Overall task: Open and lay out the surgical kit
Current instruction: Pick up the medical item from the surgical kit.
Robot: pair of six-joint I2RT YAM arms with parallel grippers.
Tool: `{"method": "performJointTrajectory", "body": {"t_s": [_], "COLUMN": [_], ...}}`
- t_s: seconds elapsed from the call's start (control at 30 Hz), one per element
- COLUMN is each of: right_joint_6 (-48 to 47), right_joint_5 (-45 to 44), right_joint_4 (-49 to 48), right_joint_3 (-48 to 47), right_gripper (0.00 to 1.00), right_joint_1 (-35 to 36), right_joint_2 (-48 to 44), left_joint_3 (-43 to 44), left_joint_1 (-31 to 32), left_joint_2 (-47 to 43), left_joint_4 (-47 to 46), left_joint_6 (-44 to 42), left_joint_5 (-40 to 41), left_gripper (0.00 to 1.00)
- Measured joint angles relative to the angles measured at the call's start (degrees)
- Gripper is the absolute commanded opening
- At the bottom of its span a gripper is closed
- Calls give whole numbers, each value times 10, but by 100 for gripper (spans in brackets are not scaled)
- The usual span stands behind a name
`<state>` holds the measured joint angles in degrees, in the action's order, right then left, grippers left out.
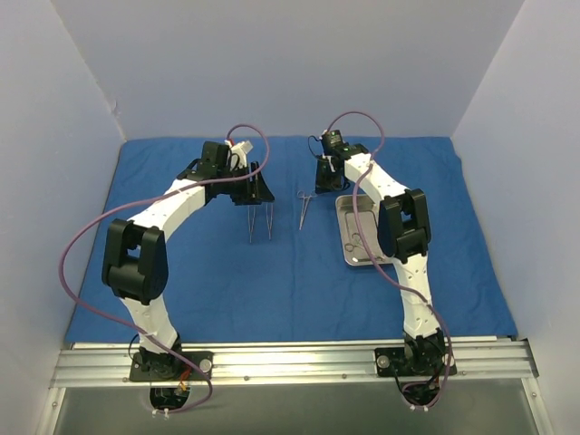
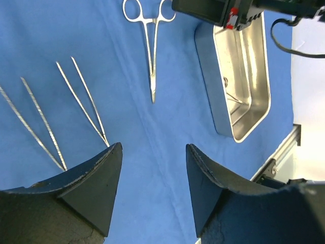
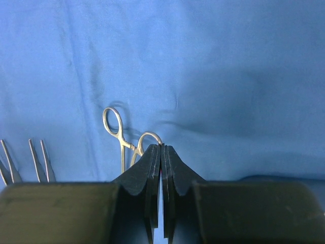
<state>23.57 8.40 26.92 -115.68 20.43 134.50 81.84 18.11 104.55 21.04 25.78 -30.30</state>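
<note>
The clamp's slim shafts (image 1: 304,210) point toward the gap between the open fingers, so my left gripper should go on over the clamp's tip half (image 1: 302,221) before it closes there.
The deep-blue drape (image 1: 272,272) lies spread flat over the table. The steel tray (image 1: 343,227) sits on it right of centre with one thin instrument (image 1: 352,243) inside. A ring-handled clamp (image 1: 304,208) lies on the cloth between the arms. Two slim forceps (image 1: 251,222) (image 1: 269,220) lie side by side to its left. My left gripper (image 1: 258,195) is open and empty above the forceps' far ends (image 2: 84,99). My right gripper (image 1: 326,177) is shut, its tips (image 3: 161,146) at the clamp's ring handle (image 3: 122,137); the jaws show nothing between them.
White walls enclose the table at the left, back and right. A metal rail (image 1: 290,358) runs along the near edge. In the left wrist view the tray (image 2: 208,76) lies right of the clamp (image 2: 151,51), near the drape's edge.
</note>
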Motion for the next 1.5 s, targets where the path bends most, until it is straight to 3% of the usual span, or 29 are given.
{"method": "performJointTrajectory", "body": {"t_s": [0.4,0.8,1.0,1.5], "right_joint_6": [29,52,61,66], "right_joint_5": [18,23,24,25], "right_joint_4": [0,0,-1,0], "right_joint_3": [28,28,28,28], "right_gripper": [0,0,0,0], "right_joint_1": [-2,-2,-2,-3], "right_joint_2": [-22,-22,-22,-22], "left_joint_3": [13,146,160,189], "left_joint_1": [33,123,139,163], "left_joint_2": [54,171,196,232], "left_joint_4": [-41,-28,-6,6], "left_joint_6": [8,-28,-40,-39], "left_joint_5": [-33,129,215,276], "left_gripper": [67,67,66,65]}}
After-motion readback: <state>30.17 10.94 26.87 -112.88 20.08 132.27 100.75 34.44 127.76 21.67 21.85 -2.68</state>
